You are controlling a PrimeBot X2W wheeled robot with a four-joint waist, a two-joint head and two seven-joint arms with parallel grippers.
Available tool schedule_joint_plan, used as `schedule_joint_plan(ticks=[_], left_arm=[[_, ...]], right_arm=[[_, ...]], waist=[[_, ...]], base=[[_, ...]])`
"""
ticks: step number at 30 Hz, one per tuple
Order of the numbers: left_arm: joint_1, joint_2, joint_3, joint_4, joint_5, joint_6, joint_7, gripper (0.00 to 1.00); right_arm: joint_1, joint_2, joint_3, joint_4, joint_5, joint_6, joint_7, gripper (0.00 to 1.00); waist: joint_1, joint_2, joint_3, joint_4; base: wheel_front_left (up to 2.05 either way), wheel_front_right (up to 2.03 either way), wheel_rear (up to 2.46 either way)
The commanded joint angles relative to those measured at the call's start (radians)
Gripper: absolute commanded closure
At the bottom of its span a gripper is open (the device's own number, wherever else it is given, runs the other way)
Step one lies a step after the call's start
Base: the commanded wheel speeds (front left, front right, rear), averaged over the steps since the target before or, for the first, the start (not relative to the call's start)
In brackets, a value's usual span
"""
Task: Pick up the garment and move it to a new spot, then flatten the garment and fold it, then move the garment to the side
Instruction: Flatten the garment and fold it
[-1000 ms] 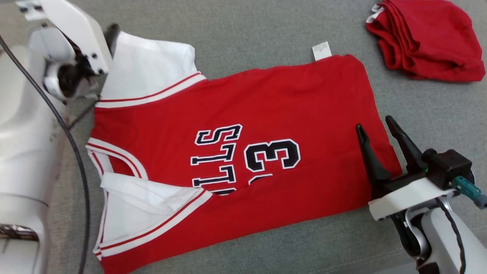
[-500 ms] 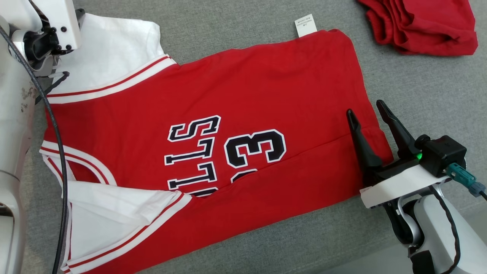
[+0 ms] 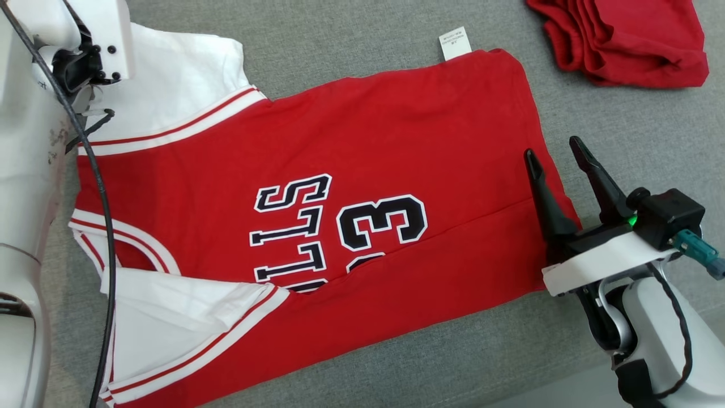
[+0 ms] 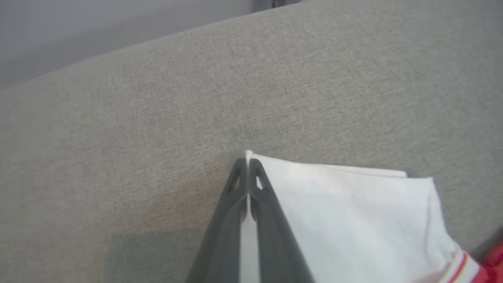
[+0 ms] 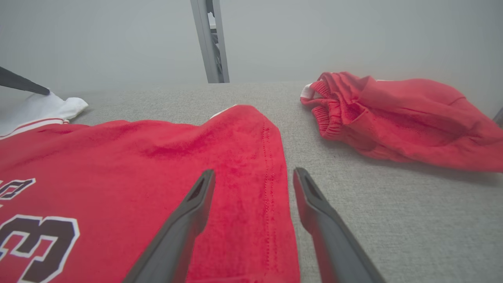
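The garment's near flap [image 3: 421, 275] already lies over part of the black lettering. The garment's far side [image 3: 414, 95] will cover almost all the rest when I fold it over.
The garment [image 3: 351, 170] is a red jersey with white sleeves and black lettering, lying on the grey cloth surface with its near side folded over the front. My left gripper [image 4: 246, 163] is shut on the far corner of its white sleeve [image 4: 346, 220], with cloth pinched between the fingers. In the head view the left wrist [image 3: 85, 45] covers that sleeve corner at the top left. My right gripper [image 3: 552, 147] stands open over the garment's hem at the right, one finger above the red cloth [image 5: 137, 157] and one above the bare surface. Nothing sits between the right gripper's [image 5: 254, 172] fingers.
A second red garment [image 3: 623, 39] lies bunched at the far right, apart from the jersey, and also shows as the red pile [image 5: 393, 114]. A white label [image 3: 455, 45] sticks out at the jersey's far edge. A grey metal post [image 5: 210, 39] stands behind the surface.
My left gripper has closed on the white sleeve corner. The head camera has shifted, so the whole scene slid left. The right gripper has stayed open, edging slightly forward along the hem.
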Motion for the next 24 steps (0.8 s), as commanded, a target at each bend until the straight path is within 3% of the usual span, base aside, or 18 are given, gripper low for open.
schedule_joint_plan(ticks=[1,6,12,13,24], left_arm=[[-0.004,0.001,-0.005,-0.005,0.001,-0.010,-0.010,1.00],[0.011,-0.002,-0.019,-0.013,-0.001,-0.029,-0.029,1.00],[0.013,-0.011,-0.035,-0.030,-0.004,-0.038,-0.035,1.00],[0.013,-0.011,-0.035,-0.030,-0.004,-0.038,-0.035,1.00],[0.001,-0.022,-0.072,-0.059,0.007,-0.048,-0.032,1.00]], right_arm=[[-0.024,-0.003,0.005,0.023,0.022,0.000,-0.001,0.00],[-0.158,-0.025,0.081,0.155,0.156,0.000,0.059,0.00],[-0.362,-0.076,0.157,0.261,0.327,0.000,0.294,0.00],[-0.362,-0.076,0.157,0.261,0.327,0.000,0.294,0.00],[-0.634,-0.155,0.295,0.417,0.510,0.000,0.714,0.00]], waist=[[0.0000,0.0000,-0.011,0.010],[0.0000,0.0000,-0.029,0.027],[0.0000,0.0000,-0.033,0.046],[0.0000,0.0000,-0.033,0.046],[0.0000,0.0000,-0.026,0.085]], base=[[0.00,0.00,0.00],[0.00,0.00,0.00],[0.00,0.00,0.00],[0.00,0.00,0.00],[0.00,0.00,0.00]])
